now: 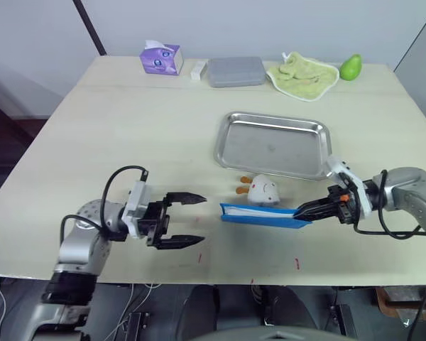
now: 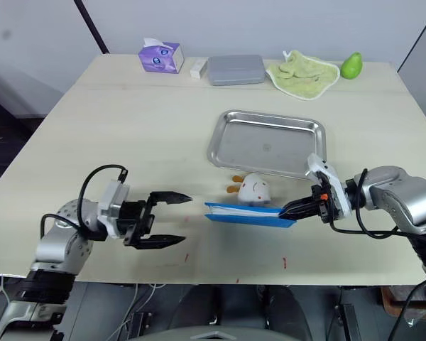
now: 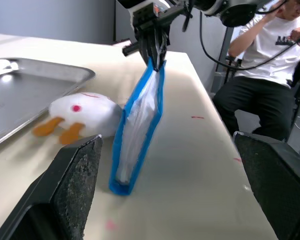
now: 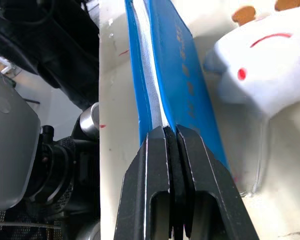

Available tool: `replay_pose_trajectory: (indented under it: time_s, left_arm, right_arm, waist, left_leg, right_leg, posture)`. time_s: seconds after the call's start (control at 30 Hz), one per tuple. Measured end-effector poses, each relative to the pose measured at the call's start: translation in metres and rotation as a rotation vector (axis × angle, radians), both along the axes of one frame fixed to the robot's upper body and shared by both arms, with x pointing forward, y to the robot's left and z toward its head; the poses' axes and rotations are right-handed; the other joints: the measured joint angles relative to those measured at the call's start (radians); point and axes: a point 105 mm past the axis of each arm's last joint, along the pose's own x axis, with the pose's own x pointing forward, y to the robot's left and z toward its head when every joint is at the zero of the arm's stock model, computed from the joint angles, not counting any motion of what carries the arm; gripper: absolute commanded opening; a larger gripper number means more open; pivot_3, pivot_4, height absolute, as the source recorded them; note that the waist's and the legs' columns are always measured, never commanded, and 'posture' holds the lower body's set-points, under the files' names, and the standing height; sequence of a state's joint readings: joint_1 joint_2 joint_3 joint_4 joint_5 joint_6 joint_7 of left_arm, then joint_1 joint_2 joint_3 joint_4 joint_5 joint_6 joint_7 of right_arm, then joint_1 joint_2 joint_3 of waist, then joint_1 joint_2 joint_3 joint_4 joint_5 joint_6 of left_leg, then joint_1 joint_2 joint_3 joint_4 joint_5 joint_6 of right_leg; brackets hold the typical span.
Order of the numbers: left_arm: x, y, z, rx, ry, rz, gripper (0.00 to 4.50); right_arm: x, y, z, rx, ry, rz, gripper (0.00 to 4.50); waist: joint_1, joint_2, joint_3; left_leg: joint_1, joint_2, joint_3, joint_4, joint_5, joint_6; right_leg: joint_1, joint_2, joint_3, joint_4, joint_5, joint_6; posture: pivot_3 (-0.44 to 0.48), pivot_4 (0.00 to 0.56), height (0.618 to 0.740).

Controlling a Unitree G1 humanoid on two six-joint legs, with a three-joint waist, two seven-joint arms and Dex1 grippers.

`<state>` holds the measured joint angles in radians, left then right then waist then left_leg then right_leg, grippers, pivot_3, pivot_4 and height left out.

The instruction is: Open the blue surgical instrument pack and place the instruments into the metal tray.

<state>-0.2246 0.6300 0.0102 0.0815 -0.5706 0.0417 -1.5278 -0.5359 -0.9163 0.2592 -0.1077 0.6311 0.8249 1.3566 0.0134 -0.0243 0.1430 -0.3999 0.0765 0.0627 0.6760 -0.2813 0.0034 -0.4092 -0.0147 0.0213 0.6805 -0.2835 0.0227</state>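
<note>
I expect the pack (image 1: 264, 219) to open like a book when I pull a blue cover down, because blue covers stand facing each other around a white strip (image 1: 254, 212).
The blue surgical instrument pack (image 1: 263, 215) stands on its long edge near the table's front, folded almost closed, with white lining (image 3: 140, 107) showing between its covers. My right gripper (image 1: 309, 209) is shut on the pack's right end, its fingers (image 4: 190, 165) clamping the blue fabric. My left gripper (image 1: 202, 220) is open and level with the pack, a short gap to the left of its free end. The metal tray (image 1: 270, 145) lies empty just behind the pack. The instruments are hidden inside the pack.
A white plush duck (image 1: 264, 190) lies between the pack and the tray, touching the pack's far side. Along the back edge sit a purple tissue box (image 1: 160, 58), a grey flat box (image 1: 236, 71), a green cloth (image 1: 302, 74) and a green fruit (image 1: 351, 67). A seated person (image 3: 270, 60) is beyond the table's right side.
</note>
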Motion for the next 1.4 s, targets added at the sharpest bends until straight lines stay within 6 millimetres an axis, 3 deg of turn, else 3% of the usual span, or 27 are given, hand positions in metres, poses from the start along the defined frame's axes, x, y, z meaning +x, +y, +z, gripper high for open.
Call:
replay_pose_trajectory:
  time_s: [0.23,0.93,1.03,1.2,1.3,1.4]
  left_arm:
    - [0.015,-0.013,-0.003,-0.014,-0.016,0.014,4.5]
    - [0.023,-0.041,-0.006,-0.062,-0.008,0.003,4.5]
    - [0.023,-0.042,-0.008,-0.064,-0.001,0.0,3.71]
    - [0.023,-0.046,-0.014,-0.037,-0.002,-0.027,1.27]
    - [0.024,-0.048,-0.015,-0.038,-0.006,-0.031,0.04]
    - [0.025,-0.049,-0.016,-0.038,-0.007,-0.031,0.04]
  right_arm:
    - [0.012,0.001,0.001,0.008,0.008,0.006,0.02]
    - [0.013,0.002,0.001,0.003,-0.006,0.018,0.02]
    - [0.012,0.003,0.001,0.001,-0.008,0.021,0.0]
    - [0.012,0.003,0.001,0.001,0.0,0.015,0.0]
    - [0.013,0.003,0.002,0.003,-0.005,0.01,0.0]
    - [0.013,0.003,0.002,0.002,-0.01,0.006,0.0]
  waist:
    - [-0.004,0.0,0.0]
    - [-0.006,0.0,0.0]
    - [-0.007,0.0,0.0]
    - [-0.007,0.0,0.0]
    - [-0.007,0.0,0.0]
    - [-0.006,0.0,0.0]
  left_leg:
    - [0.0,0.0,0.0,0.0,0.0,0.0]
    - [0.0,0.0,0.0,0.0,0.0,0.0]
    - [0.0,0.0,-0.001,0.0,0.0,0.0]
    - [0.0,0.0,0.0,0.0,0.0,0.0]
    - [0.0,0.0,0.0,0.0,0.0,0.0]
    - [0.0,0.0,0.0,0.0,0.0,0.0]
  right_leg:
    - [0.0,0.001,0.0,0.0,0.0,0.0]
    - [0.0,0.001,0.0,0.0,0.0,0.0]
    - [0.0,0.001,0.0,0.0,0.0,0.0]
    - [0.0,0.001,0.0,0.0,0.0,0.0]
    - [0.0,0.001,0.0,0.0,0.0,0.0]
    - [0.0,0.001,0.0,0.0,0.0,0.0]
  posture:
    - [0.0,0.15,0.74]
    - [0.0,0.15,0.74]
    - [0.0,0.15,0.74]
    - [0.0,0.15,0.74]
    - [0.0,0.15,0.74]
    - [0.0,0.15,0.74]
